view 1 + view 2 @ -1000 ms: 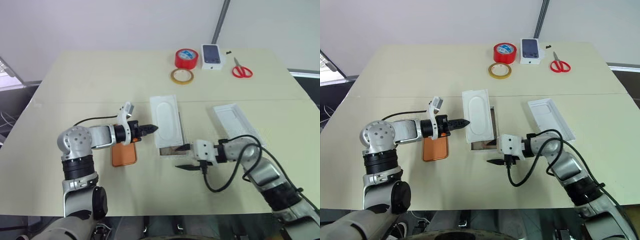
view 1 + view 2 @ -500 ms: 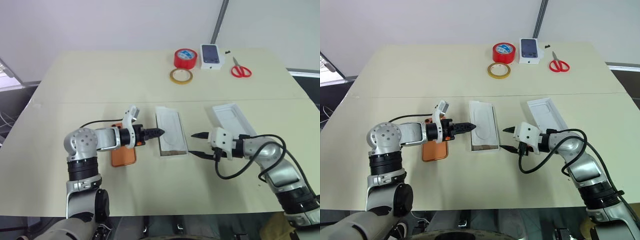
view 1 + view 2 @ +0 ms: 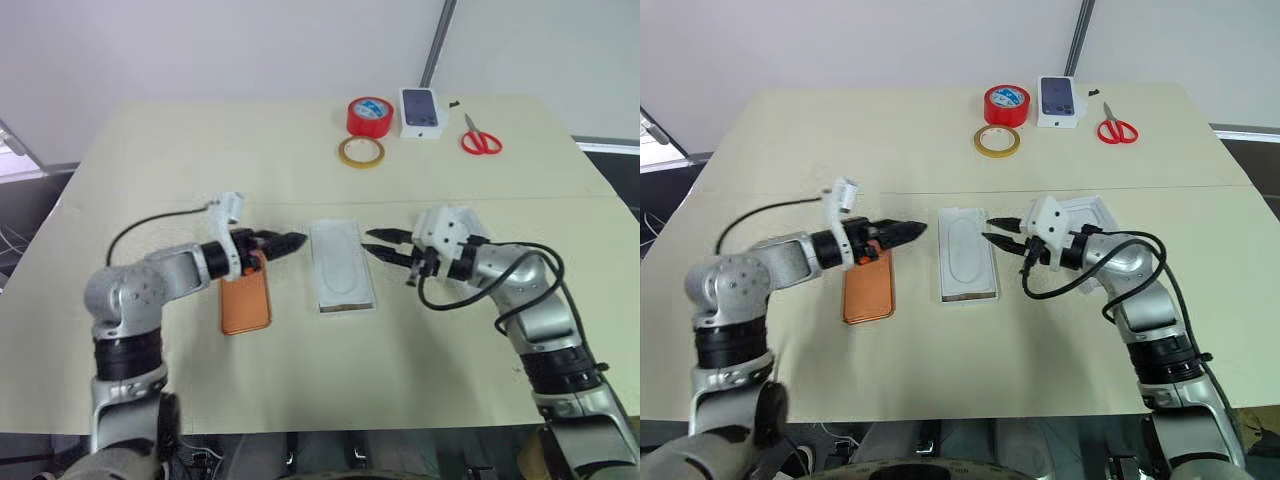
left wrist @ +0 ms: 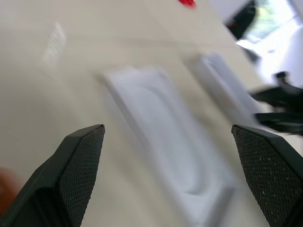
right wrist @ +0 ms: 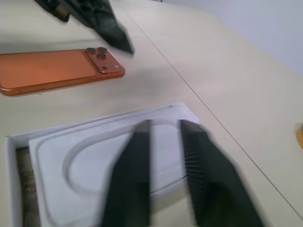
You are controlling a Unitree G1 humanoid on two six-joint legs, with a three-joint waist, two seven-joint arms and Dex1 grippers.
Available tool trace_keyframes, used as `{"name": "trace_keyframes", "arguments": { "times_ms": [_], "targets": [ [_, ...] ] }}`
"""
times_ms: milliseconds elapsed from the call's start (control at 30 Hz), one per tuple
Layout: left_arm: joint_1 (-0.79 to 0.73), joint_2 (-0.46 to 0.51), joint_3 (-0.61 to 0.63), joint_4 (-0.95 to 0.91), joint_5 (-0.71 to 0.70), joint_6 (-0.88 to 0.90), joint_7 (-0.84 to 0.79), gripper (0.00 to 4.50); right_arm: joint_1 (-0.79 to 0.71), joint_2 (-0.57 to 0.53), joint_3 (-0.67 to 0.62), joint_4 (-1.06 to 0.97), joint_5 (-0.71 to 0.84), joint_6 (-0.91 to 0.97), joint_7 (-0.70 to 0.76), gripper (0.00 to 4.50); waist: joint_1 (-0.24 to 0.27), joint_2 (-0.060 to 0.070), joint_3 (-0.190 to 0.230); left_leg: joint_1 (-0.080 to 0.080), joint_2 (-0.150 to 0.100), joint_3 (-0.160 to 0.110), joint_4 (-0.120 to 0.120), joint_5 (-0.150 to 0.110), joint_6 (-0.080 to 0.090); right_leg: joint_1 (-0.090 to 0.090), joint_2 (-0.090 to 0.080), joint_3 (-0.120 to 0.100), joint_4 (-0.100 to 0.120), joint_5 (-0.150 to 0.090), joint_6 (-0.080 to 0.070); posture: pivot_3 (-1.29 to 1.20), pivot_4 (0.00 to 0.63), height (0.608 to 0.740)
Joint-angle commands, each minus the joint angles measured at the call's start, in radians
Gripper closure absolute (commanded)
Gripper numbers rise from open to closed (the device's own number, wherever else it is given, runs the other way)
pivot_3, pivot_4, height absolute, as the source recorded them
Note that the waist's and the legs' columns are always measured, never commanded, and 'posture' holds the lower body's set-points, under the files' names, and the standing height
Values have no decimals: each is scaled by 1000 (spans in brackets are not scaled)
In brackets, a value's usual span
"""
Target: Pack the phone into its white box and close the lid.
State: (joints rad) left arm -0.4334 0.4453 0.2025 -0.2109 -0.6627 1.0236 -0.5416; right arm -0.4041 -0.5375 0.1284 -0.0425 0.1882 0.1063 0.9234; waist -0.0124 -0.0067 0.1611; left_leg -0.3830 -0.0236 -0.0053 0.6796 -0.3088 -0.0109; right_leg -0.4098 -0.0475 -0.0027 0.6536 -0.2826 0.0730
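I expect the orange phone (image 3: 246,302) to come to rest on top of the thin white insert (image 3: 342,264), within the box's rim, when I lower it, because the insert lies flat inside the box.
The orange phone (image 3: 246,300) lies flat on the table, lenses toward the far end, left of the white box (image 3: 322,300). A thin white insert with an oval recess (image 3: 339,262) lies inside the box. My left gripper (image 3: 285,241) hovers open between the phone's far end and the box, with nothing in it. My right gripper (image 3: 385,245) is level at the box's right side, pointing at it. Its fingers (image 5: 137,165) are partly closed with nothing between them. The lid (image 3: 1095,210) lies open side up behind my right hand, partly hidden.
At the table's far edge stand a red tape roll (image 3: 372,117), a yellowish tape ring (image 3: 363,152), a small white carton printed with a phone (image 3: 423,112) and red scissors (image 3: 481,140). A seam crosses the table just beyond the box.
The insert, askew over the box a second ago, now lies flat in it. My left gripper opened and drew back left. My right gripper rose to the box's right side and partly closed.
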Motion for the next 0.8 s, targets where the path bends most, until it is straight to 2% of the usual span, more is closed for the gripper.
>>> {"name": "trace_keyframes", "arguments": {
  "times_ms": [33,100,233,300,400,500,633,800],
  "targets": [
    [53,99,-67,26,159,-311,-134,0,-40,36,89,31,-124,-62,-56,4436,0,0,0,0,0,0,0,0,0,0,0,0,0,0,0,0,150,740],
    [102,168,-130,94,288,-506,-181,0,-48,39,129,53,-177,-89,-61,4436,0,0,0,0,0,0,0,0,0,0,-1,0,0,0,-1,0,150,740],
    [153,196,-80,161,312,-685,-232,0,-45,-3,204,33,-246,-114,-4,4436,5,0,0,-4,0,0,-1,-2,4,-3,-1,0,-1,0,-1,0,150,740],
    [161,192,-64,171,301,-697,-233,0,-35,-46,235,8,-244,-128,73,4436,7,0,0,-10,0,0,2,-2,4,-8,-2,0,-1,0,0,0,150,740],
    [172,186,-59,167,296,-705,-233,0,-32,-97,270,-10,-253,-180,149,4436,3,0,0,-10,-1,1,3,-6,10,-8,-3,0,-1,0,0,0,150,740],
    [178,170,-53,158,290,-698,-217,0,-44,-103,267,-34,-196,-149,214,4436,1,0,0,-9,-1,0,2,-6,11,-8,-2,0,0,0,0,0,150,740],
    [182,161,-51,153,297,-702,-205,0,-89,-58,237,-9,-149,-139,221,4436,-4,0,0,-9,0,0,2,-5,11,-9,-2,0,1,0,0,0,150,740],
    [190,158,-49,149,303,-701,-194,0,-121,-32,228,79,-190,-180,175,4436,3,0,0,-9,-1,0,3,-5,10,-9,-2,0,2,0,0,0,150,740]
  ]
}}
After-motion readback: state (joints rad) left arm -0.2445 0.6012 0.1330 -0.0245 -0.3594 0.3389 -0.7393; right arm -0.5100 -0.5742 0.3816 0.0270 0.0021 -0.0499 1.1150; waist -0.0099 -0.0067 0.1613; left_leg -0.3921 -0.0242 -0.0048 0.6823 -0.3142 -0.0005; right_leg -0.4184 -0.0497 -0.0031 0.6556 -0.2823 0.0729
